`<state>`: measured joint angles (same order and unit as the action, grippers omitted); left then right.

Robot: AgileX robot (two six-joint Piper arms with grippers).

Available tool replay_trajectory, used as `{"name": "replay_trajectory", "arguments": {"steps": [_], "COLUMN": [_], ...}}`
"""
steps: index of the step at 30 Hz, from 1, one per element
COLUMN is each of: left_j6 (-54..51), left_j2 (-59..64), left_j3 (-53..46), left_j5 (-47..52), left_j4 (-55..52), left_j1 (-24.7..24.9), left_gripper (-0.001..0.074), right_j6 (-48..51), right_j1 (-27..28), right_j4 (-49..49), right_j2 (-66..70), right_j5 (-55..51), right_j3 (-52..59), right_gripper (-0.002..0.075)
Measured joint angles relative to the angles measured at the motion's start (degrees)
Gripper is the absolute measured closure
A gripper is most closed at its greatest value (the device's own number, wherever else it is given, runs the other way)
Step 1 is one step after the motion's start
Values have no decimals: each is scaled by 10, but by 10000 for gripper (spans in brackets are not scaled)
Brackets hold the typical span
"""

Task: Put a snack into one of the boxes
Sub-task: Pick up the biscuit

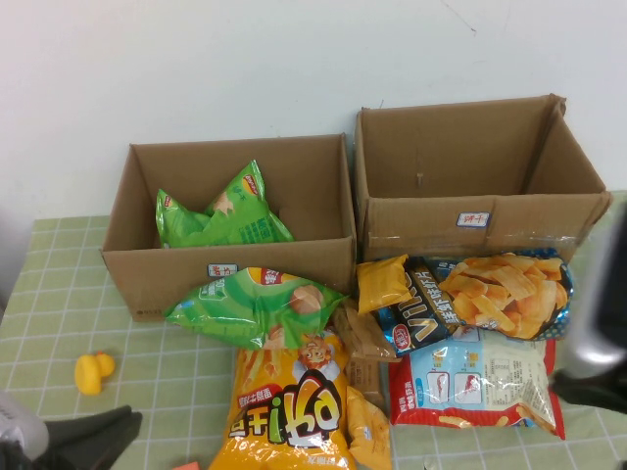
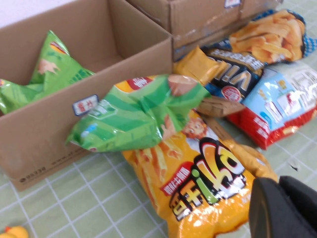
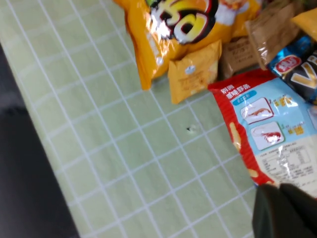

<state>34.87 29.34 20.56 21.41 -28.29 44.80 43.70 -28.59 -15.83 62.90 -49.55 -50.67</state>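
Note:
The upper brown packet (image 1: pixel 363 333) lies over the lower brown packet with the upper packet's front edge (image 1: pixel 376 352) exposed, so my right gripper should keep moving toward that edge until it closes there.
Two open cardboard boxes stand at the back. The left box (image 1: pixel 147 269) holds a green chip bag (image 1: pixel 223 217); the right box (image 1: pixel 431 220) looks empty. In front lie a green chip bag (image 1: pixel 257 305), a big orange bag (image 1: pixel 291 406), a small yellow pack (image 1: pixel 382 282), a dark blue fries bag (image 1: pixel 490 299) and a red and blue cracker bag (image 1: pixel 480 382). My left gripper (image 1: pixel 118 423) is shut and empty at the front left, near the orange bag's corner (image 2: pixel 223 198). My right gripper (image 1: pixel 573 384) is shut and empty at the right edge, over the cracker bag's corner (image 3: pixel 257 129).
A yellow rubber duck (image 1: pixel 93 372) sits on the green checked tablecloth (image 1: pixel 59 304) at the front left. Brown packets (image 1: pixel 361 338) lie between the orange bag and the cracker bag. A small yellow pack (image 3: pixel 194 72) lies by the orange bag's lower corner.

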Motion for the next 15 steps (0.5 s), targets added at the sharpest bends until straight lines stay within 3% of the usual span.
{"name": "replay_trajectory", "arguments": {"steps": [5, 10, 12, 15], "left_j6": [39, 45, 47, 48], "left_j2": [0, 0, 0, 0], "left_j3": [0, 0, 0, 0], "left_j5": [-4, -4, -4, -4], "left_j4": [-36, -42, -43, -44], "left_j1": [0, 0, 0, 0], "left_gripper": [735, 735, 735, 735], "right_j6": [-86, -131, -132, -132], "right_j1": [-78, -101, -107, -108], "right_j4": [114, 158, 165, 166], "right_j2": [110, 230, 266, 315], "right_j5": [27, 36, 42, 70], "right_j3": [-43, -109, -133, -165], "right_gripper": [728, 721, 692, 585]}}
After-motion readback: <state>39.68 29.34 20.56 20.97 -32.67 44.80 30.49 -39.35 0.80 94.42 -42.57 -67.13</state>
